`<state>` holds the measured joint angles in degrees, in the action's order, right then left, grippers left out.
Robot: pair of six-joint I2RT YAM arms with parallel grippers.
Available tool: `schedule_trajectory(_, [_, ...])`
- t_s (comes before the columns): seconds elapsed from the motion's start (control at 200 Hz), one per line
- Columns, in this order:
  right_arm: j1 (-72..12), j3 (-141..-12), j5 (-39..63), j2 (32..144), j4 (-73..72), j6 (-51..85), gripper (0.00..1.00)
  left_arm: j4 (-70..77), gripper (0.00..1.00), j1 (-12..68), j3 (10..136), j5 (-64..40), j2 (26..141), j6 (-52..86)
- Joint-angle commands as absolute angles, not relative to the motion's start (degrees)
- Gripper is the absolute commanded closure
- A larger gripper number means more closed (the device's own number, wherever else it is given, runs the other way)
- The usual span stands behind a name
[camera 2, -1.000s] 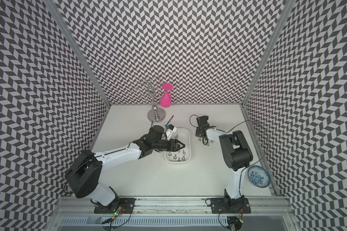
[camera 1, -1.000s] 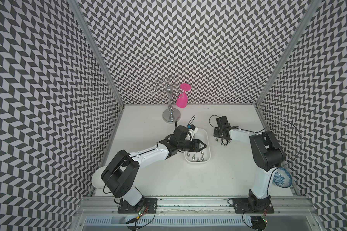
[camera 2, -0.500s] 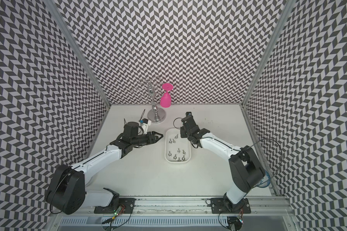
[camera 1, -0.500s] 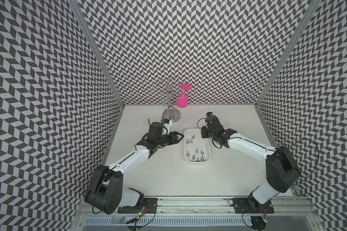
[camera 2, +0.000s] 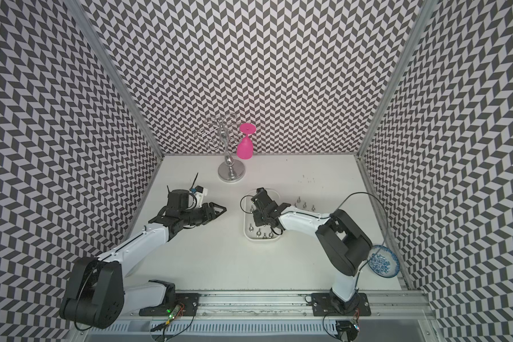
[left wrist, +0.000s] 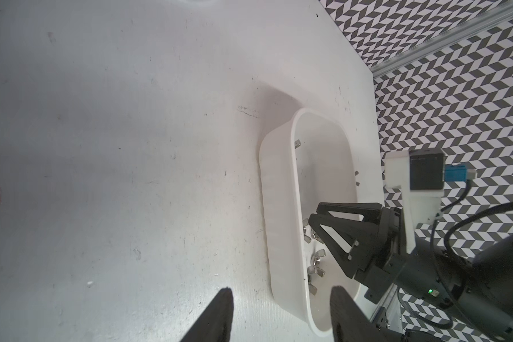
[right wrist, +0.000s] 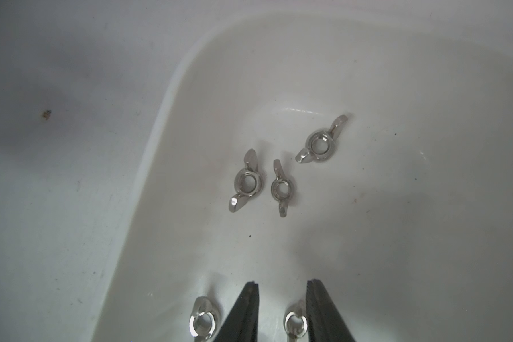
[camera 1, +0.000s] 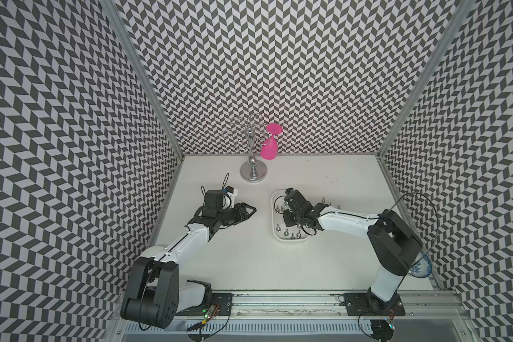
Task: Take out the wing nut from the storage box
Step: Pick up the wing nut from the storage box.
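Observation:
The wing nut (right wrist: 294,323) between my right gripper's fingers is clear of the one outside (right wrist: 204,320), so I should keep going down until the fingers reach its sides, then close.
The storage box (camera 1: 290,239) (camera 2: 261,239) is a shallow white tray at mid-table with several small metal wing nuts in it. My right gripper (right wrist: 282,297) (left wrist: 314,213) reaches down into the box and is open. One wing nut (right wrist: 295,324) lies between its fingers, close to one finger, and another (right wrist: 203,321) lies just outside them. Three more wing nuts (right wrist: 282,188) lie ahead on the box floor. My left gripper (camera 1: 249,210) (left wrist: 283,308) hovers left of the box, open and empty, apart from the box wall (left wrist: 279,207).
Several wing nuts (camera 1: 330,204) (camera 2: 304,204) lie on the table just right of the box, some hidden by the right arm. A chrome glass stand (camera 1: 253,171) with a pink glass (camera 1: 268,148) stands at the back. A blue-patterned bowl (camera 2: 382,265) sits at the front right, behind the right arm.
The left gripper has pulled back leftward out of the box. The right gripper has swung from the table right of the box into the box, and its jaws have widened.

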<state>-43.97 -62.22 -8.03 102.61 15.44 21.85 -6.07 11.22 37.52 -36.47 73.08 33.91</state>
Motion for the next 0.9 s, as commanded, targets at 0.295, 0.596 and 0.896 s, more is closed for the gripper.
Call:
schedule_trajectory(0.295, [-43.8,-62.2,-8.0,106.3,14.5,22.7,0.67,-6.0,0.44,10.9,37.5,-37.9,73.2,33.2])
schedule_trajectory(0.596, [-43.8,-61.5,-7.2,107.4,15.2,23.1,0.72,-5.9,0.44,10.9,37.3,-37.7,73.2,33.3])
schedule_trajectory(0.896, [-43.8,-60.3,-7.2,107.7,14.3,24.9,0.84,-6.5,0.44,10.9,37.6,-37.6,73.6,33.1])
